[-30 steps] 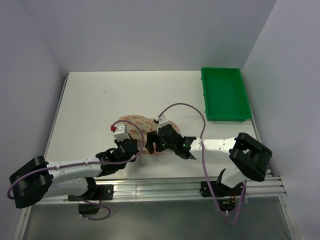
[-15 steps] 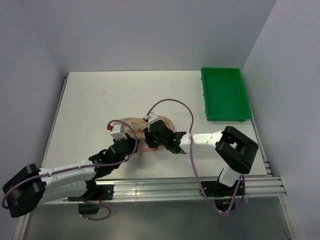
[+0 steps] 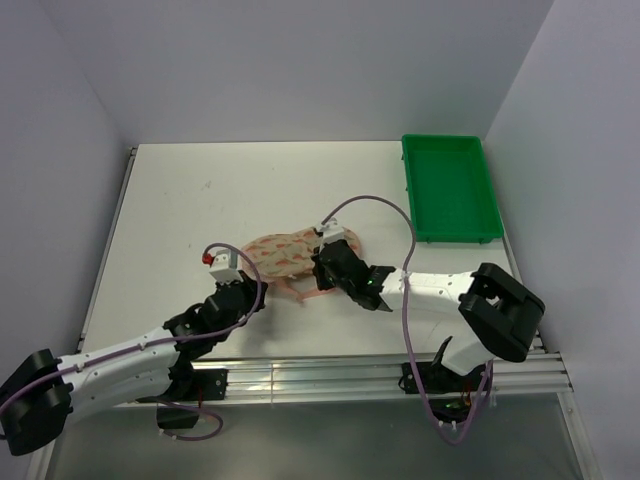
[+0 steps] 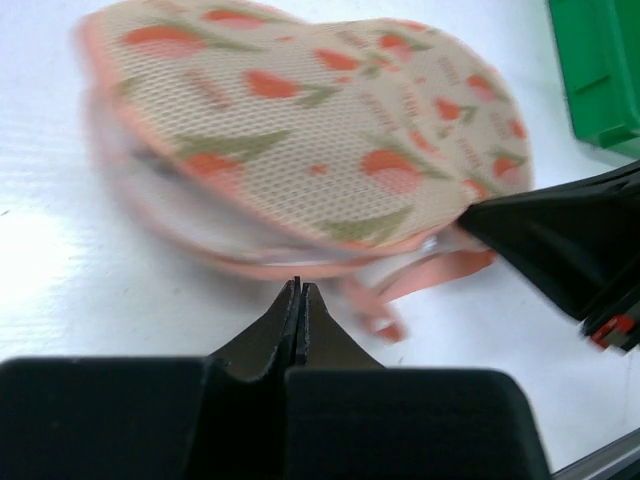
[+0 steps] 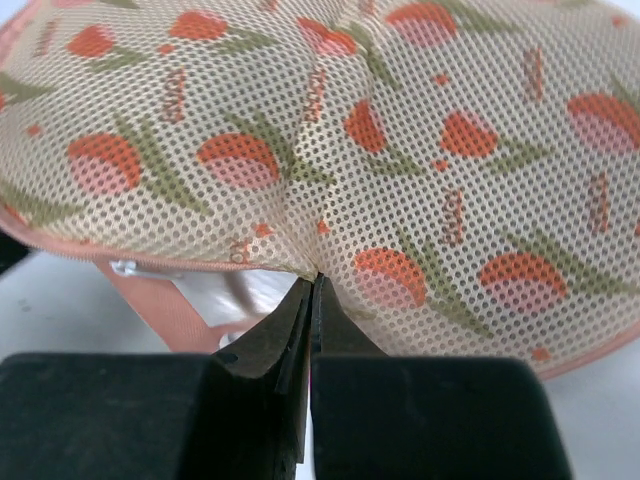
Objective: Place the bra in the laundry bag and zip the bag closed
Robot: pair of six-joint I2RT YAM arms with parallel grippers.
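Observation:
The robot's left gripper is empty and still short of the zipper pull (image 4: 430,243), so the right gripper should keep pinching the mesh while the left gripper reaches the pull (image 5: 128,268).
The laundry bag (image 3: 290,250), a peach mesh pouch with red tulip prints, lies near the table's middle front and fills the right wrist view (image 5: 400,130). My right gripper (image 3: 320,266) is shut on a pinch of mesh at the bag's near rim (image 5: 315,278), and the fabric puckers toward its tips. My left gripper (image 3: 261,288) is shut with nothing between its tips (image 4: 298,284), just short of the bag's (image 4: 300,130) pink edge. A loose pink strap (image 4: 420,285) trails from the bag toward the right gripper's finger (image 4: 560,240). The bra is out of view.
A green tray (image 3: 450,188) stands at the back right of the table, and its corner shows in the left wrist view (image 4: 605,70). White tabletop (image 3: 200,200) surrounds the bag, with the metal rail (image 3: 330,375) along the near edge.
The right gripper has closed from open onto the bag's rim. The bag has shifted slightly right. The left arm has drawn back toward the near left, its jaws fully together.

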